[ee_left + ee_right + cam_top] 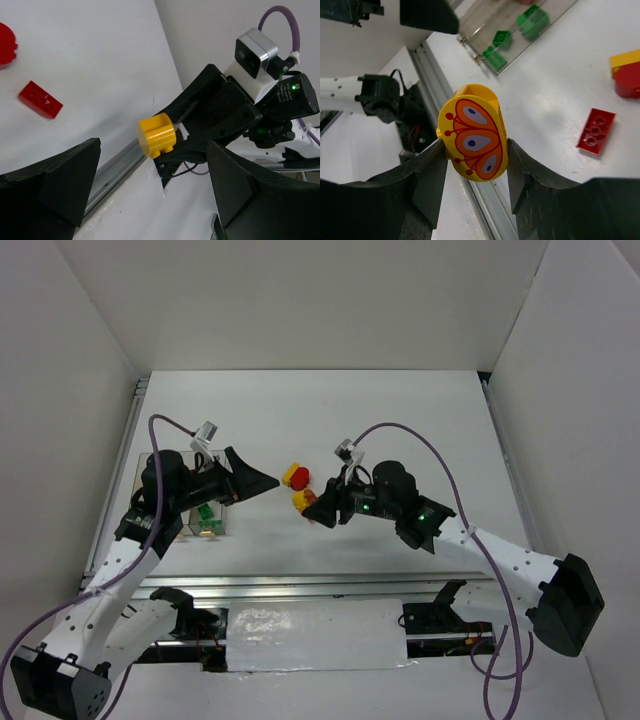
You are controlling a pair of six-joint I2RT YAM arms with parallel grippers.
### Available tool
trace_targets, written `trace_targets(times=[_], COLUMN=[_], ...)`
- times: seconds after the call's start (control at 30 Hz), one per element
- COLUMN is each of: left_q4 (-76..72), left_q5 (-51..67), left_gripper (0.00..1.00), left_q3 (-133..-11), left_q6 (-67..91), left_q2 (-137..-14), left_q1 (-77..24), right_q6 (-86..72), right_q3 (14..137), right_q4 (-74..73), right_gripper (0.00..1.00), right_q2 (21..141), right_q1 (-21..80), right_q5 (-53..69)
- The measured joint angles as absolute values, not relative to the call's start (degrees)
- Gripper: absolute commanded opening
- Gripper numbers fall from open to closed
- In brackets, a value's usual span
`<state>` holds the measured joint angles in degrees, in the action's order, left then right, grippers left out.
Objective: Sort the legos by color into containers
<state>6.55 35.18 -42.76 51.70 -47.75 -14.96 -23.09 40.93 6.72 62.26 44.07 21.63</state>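
The robot's right gripper has the yellow lego a long way from the containers (206, 522), so the left gripper should grab the lego's loose end (150, 135) and bring it to the yellow container.
My right gripper (475, 155) is shut on a rounded yellow lego (472, 132) with an orange butterfly print and holds it above the table. In the top view this yellow lego (300, 501) sits at the tip of the right gripper (312, 507), near the table's middle. My left gripper (255, 481) stands open and empty just left of it; its wrist view shows the held yellow lego (156, 135) ahead of the open left gripper (155, 200). The clear containers (485, 25) hold several green legos (532, 22). In the top view the containers (222, 528) lie mostly hidden under the left arm.
A flat red brick (596, 131) lies on the table, also seen as the red brick (41, 99) from the left wrist. A red piece topped with yellow (295, 475) rests just behind the grippers. A metal rail (300, 585) runs along the table's near edge.
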Motion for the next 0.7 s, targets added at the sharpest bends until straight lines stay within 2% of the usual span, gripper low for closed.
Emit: trace_targets(times=[0.13,0.43,0.5,0.6,0.63,0.67,0.7], left_q4=[5.63,9.76,10.48,10.79,10.79,10.52,10.0], left_q5=[32.69,23.81,22.74,22.0,21.91,21.93,22.17], left_gripper=[1.0,0.99,0.96,0.77,0.67,0.38,0.2], left_q3=[-43.44,-43.64,-44.12,-44.38,-44.38,-44.38,-44.4], left_q6=[55.51,55.79,55.68,55.68,55.72,55.79,56.14], left_q2=[-47.51,-48.36,-49.23,-50.43,-50.59,-50.72,-50.76], left_q1=[-19.2,-25.76,-26.41,-26.63,-26.72,-26.74,-26.81], right_q6=[-22.5,-20.49,-20.05,-19.75,-19.62,-19.62,-19.55], right_q3=[42.5,51.4,52.25,52.47,52.51,52.53,52.53], right_q4=[6.22,3.77,3.33,2.52,2.33,2.09,1.83], right_gripper=[0.0,0.0,0.0,0.0,0.0,0.01,0.01], right_q2=[62.52,67.94,68.86,69.04,69.06,69.12,69.36], right_q1=[49.3,54.24,54.7,55.33,55.51,55.64,55.72], right_q5=[18.98,9.87,8.64,7.35,6.76,6.37,5.85])
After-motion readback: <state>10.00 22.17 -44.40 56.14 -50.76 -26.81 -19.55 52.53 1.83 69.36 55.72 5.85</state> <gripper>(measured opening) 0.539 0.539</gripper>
